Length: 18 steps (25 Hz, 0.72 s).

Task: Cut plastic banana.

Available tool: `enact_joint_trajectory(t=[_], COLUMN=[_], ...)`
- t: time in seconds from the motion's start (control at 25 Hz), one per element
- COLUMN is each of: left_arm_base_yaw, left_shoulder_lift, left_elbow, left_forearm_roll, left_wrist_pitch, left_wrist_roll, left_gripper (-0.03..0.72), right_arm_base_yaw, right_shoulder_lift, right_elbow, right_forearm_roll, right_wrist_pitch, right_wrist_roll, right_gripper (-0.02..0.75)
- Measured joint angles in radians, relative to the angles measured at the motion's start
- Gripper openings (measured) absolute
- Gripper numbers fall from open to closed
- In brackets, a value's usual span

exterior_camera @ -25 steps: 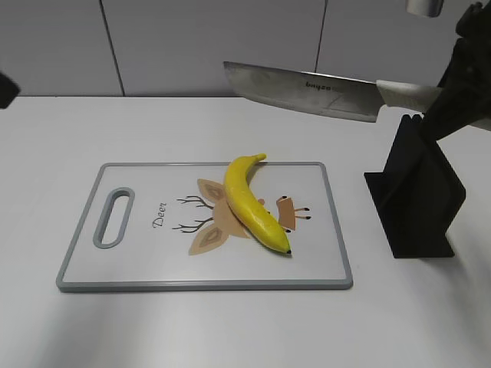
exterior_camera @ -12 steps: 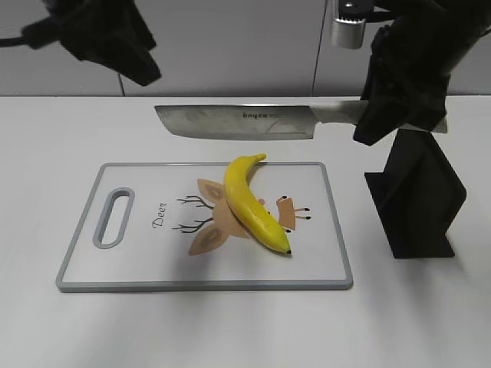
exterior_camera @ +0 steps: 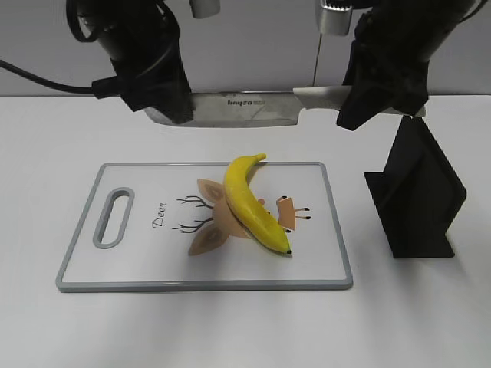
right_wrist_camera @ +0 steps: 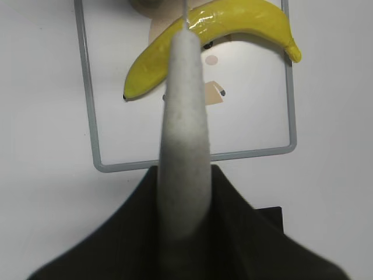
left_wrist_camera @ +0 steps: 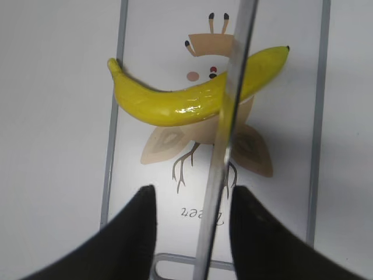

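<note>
I expect the plastic banana point(exterior_camera: 251, 204) to stay in one piece and move a little when I press the blade down, because the banana's yellow skin point(exterior_camera: 265, 226) is unbroken from end to end.
The yellow plastic banana point(exterior_camera: 249, 203) lies diagonally on the cutting board point(exterior_camera: 84, 253); it also shows in the left wrist view point(left_wrist_camera: 175, 105) and the right wrist view point(right_wrist_camera: 233, 20). My right gripper point(exterior_camera: 349, 107) is shut on the white handle point(right_wrist_camera: 183, 116) of a cleaver. Its blade point(exterior_camera: 238, 107) hangs level above the board's far edge, over the banana. My left gripper point(exterior_camera: 165, 107) is at the blade's tip end. In the left wrist view the left gripper point(left_wrist_camera: 195, 189) is open, its fingers point(left_wrist_camera: 131, 233) either side of the blade's spine point(left_wrist_camera: 218, 175) with gaps both sides.
A black knife block point(exterior_camera: 418, 192) stands on the white table right of the board. The board has a handle slot point(exterior_camera: 113, 217) at its left end and a deer print in the middle.
The right arm has carried the cleaver leftward and lower, over the board. The left arm has come in from the upper left and now straddles the blade's tip end.
</note>
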Motion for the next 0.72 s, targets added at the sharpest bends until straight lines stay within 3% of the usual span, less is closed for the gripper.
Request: enact_joint_trajectory(t=[0.08, 0.16, 0.72], left_arm_base_yaw=[0.0, 0.0, 0.0], left_shoulder_lift=[0.0, 0.0, 0.151], left_elbow=[-0.001, -0.001, -0.001], left_forearm_roll=[0.004, 0.017, 0.045], left_wrist_pitch=[0.0, 0.004, -0.036], left_wrist_roll=[0.003, 0.009, -0.053], left_gripper=[0.102, 0.017, -0.009], right_arm_base_yaw=[0.0, 0.0, 0.0], right_shoulder_lift=[0.013, 0.023, 0.172], right_elbow=[-0.001, -0.002, -0.002], right_forearm_roll=[0.008, 0.012, -0.033], right_wrist_pitch=[-0.008, -0.021, -0.095], right_wrist_roll=[-0.001, -0.001, -0.011], right_gripper=[0.176, 0.176, 0.176])
